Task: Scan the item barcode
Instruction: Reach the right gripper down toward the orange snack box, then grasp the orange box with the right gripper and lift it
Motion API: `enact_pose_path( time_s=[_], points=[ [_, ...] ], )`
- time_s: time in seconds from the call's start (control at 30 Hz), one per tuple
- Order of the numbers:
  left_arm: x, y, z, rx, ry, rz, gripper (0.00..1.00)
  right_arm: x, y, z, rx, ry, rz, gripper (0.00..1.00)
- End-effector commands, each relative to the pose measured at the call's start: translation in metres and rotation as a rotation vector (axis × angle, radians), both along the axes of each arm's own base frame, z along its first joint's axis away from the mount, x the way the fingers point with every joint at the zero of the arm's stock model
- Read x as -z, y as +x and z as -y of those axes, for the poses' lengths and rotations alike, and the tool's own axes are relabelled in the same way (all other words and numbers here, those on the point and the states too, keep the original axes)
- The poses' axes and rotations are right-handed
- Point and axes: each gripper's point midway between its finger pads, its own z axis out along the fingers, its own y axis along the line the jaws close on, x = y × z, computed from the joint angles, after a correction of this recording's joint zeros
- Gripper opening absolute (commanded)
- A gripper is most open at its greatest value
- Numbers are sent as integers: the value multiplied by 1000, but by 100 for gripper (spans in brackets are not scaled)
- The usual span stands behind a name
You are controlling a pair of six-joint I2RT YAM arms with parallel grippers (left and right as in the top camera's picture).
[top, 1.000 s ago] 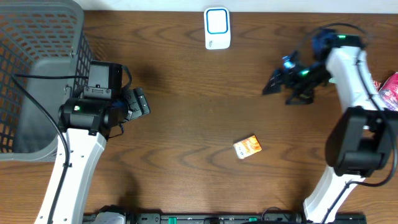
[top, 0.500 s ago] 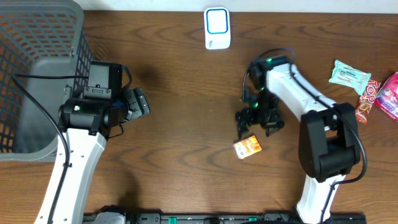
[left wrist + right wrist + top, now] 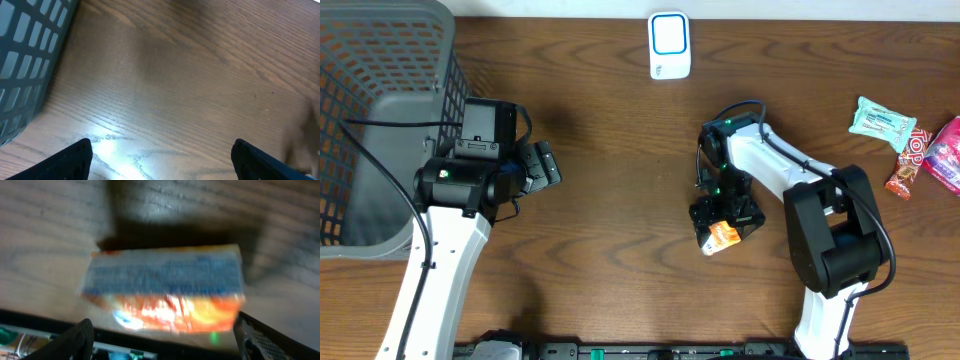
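Next, my right gripper opens, turns and grips the orange box point(image 3: 721, 238) by one end before showing it to the scanner point(image 3: 670, 46), as the box lies lengthwise across my fingers.
The item, a small orange box point(image 3: 722, 238), lies on the wooden table right of centre. My right gripper point(image 3: 725, 215) hangs directly over it, open, one finger on each side of the box. In the right wrist view the box point(image 3: 165, 285) fills the space between the fingers of the right gripper point(image 3: 162, 340), blurred by motion, and still rests on the wood. The white scanner point(image 3: 669, 45) with a blue rim stands at the table's far edge. My left gripper point(image 3: 542, 165) is open beside the basket, over bare wood point(image 3: 162, 157).
A grey mesh basket point(image 3: 380, 120) fills the far left corner and shows in the left wrist view point(image 3: 25, 55). Several snack packets lie at the right edge: a pale green one point(image 3: 885, 118) and red ones point(image 3: 932, 150).
The right arm swung from the far right of the table down to the orange box and now straddles it, jaws narrowing slightly. The left arm has not moved.
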Motion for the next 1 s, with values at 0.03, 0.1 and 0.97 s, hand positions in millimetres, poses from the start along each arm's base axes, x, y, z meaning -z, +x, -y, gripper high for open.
enact_pose_path(
  time_s=[0.03, 0.1, 0.97],
  points=[
    [0, 0, -4, -12, 10, 3, 89, 10, -3, -3, 69, -26, 4, 84],
    [0, 0, -4, -12, 10, 3, 89, 14, -1, -4, 71, -21, 16, 84],
    [0, 0, -4, -12, 10, 3, 89, 9, 150, -49, 1059, 295, 184, 87]
  ],
)
